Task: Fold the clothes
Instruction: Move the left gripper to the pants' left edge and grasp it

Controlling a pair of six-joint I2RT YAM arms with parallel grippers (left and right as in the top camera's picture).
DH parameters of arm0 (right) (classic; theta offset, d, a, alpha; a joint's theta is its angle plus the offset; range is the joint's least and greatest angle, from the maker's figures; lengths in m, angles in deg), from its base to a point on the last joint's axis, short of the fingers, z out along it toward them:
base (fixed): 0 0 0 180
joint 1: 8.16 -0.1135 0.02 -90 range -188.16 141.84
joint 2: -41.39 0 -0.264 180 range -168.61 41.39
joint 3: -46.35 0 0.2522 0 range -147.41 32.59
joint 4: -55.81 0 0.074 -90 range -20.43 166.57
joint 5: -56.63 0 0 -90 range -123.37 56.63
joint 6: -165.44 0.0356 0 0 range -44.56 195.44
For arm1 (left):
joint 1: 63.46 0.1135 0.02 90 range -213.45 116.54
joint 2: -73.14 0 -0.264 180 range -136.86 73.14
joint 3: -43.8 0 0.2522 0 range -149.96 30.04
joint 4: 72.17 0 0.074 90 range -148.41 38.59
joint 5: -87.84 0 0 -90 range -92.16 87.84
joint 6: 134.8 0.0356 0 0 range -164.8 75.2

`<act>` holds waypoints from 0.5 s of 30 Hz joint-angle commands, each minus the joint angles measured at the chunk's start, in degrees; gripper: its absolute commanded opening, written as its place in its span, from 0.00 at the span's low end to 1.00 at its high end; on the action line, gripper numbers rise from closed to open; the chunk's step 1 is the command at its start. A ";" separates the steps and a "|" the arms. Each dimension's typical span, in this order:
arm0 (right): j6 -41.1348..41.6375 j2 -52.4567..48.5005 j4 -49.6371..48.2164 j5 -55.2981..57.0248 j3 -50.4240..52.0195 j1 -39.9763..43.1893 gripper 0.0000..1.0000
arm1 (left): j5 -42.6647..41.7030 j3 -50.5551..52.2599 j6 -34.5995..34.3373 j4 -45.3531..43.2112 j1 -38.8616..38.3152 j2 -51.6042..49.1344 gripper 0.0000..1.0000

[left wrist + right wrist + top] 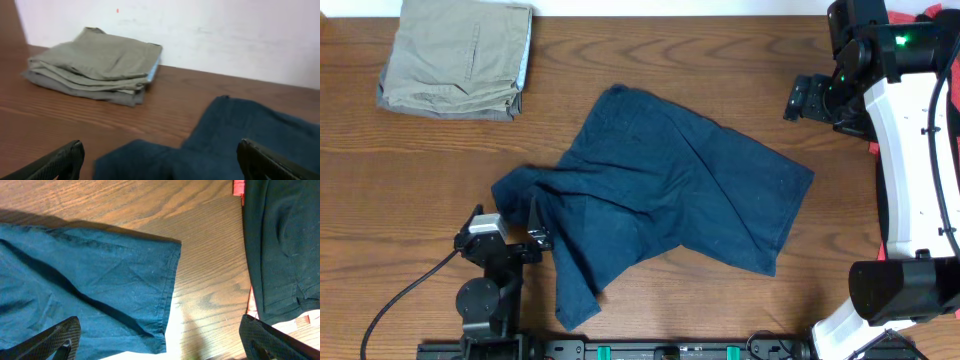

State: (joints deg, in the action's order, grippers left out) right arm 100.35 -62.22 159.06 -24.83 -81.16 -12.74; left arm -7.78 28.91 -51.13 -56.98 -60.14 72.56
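Observation:
My left gripper is pointing flat across the navy clothes' bunched corner (514,184). Next, I reach outward, swing over the open wood (455,182) next to it and pinch that corner from above.
The dark navy clothes (660,190) lie rumpled and spread across the middle of the table. Their left corner is bunched up. My left gripper (534,228) is raised over that bunched left edge. In the left wrist view it (160,167) is open wide, with the navy cloth (240,135) between and ahead of the fingers. My right gripper (800,98) is at the far right, clear of the garment. In the right wrist view it (160,342) is open and empty above a hemmed leg end (100,280) and bare wood.
Folded khaki trousers (455,55) lie at the back left and also show in the left wrist view (95,65). A black garment (280,245) on something red (239,187) lies at the table's right edge. A pale wall (225,30) stands behind the table.

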 commanded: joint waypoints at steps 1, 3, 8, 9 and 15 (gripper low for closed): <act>0.76 0.35 0.61 -1.57 -0.44 0.39 0.99 | -10.56 0.83 -12.96 1.36 -0.13 0.20 0.98; 0.79 0.35 0.66 -2.10 -0.44 0.37 0.99 | -13.97 0.83 -20.13 1.07 -0.13 0.17 0.98; 0.76 0.35 0.57 -2.16 -0.44 0.37 0.99 | -24.00 0.83 -26.51 0.63 -0.13 -0.72 0.98; 0.76 0.35 0.57 -2.16 -0.44 0.39 0.99 | -26.23 0.83 -26.21 0.66 -0.13 -0.83 0.98; -1.86 0.35 2.05 -6.51 -0.44 0.17 0.99 | -30.40 -2.75 -19.32 2.32 -0.11 -2.05 0.98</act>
State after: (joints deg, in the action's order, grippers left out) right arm 100.30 -62.22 161.12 -28.00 -81.16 -12.76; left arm -33.29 27.86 -72.97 -56.59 -60.14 71.57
